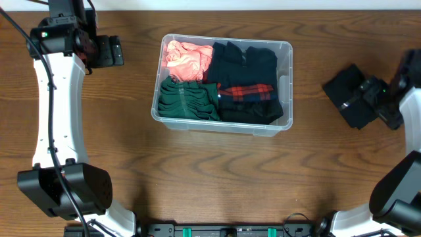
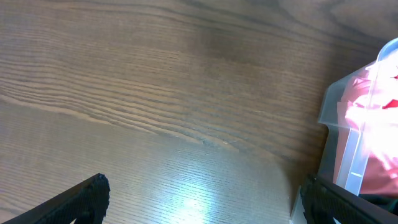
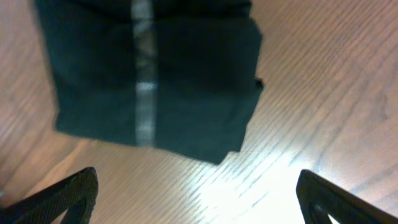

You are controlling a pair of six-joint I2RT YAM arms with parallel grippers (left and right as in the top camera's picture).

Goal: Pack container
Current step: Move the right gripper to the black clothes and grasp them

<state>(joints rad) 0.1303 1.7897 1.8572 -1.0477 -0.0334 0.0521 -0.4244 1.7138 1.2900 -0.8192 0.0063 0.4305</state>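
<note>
My open right gripper faces the black garment's near edge (image 3: 189, 151), which lies free. I should keep moving in until the fingers close on the garment's folded layers (image 3: 202, 121).
The clear plastic container (image 1: 284, 79) stands at the table's middle. It holds a folded pink garment (image 1: 186, 60), a green one (image 1: 186, 100), a dark navy one (image 1: 245, 62) and a red-and-black plaid one (image 1: 247, 92). Its corner with the pink cloth shows in the left wrist view (image 2: 348, 124). A folded black garment (image 1: 346, 92) with a grey stripe lies on the table at the right, and fills the top of the right wrist view (image 3: 149, 74). My right gripper (image 3: 199, 199) is open and empty just beside it. My left gripper (image 2: 199, 202) is open and empty, left of the container.
Bare wooden table (image 1: 217, 178) lies in front of the container and between it and the black garment. The arm bases stand at the front left (image 1: 66, 191) and front right (image 1: 395, 197).
</note>
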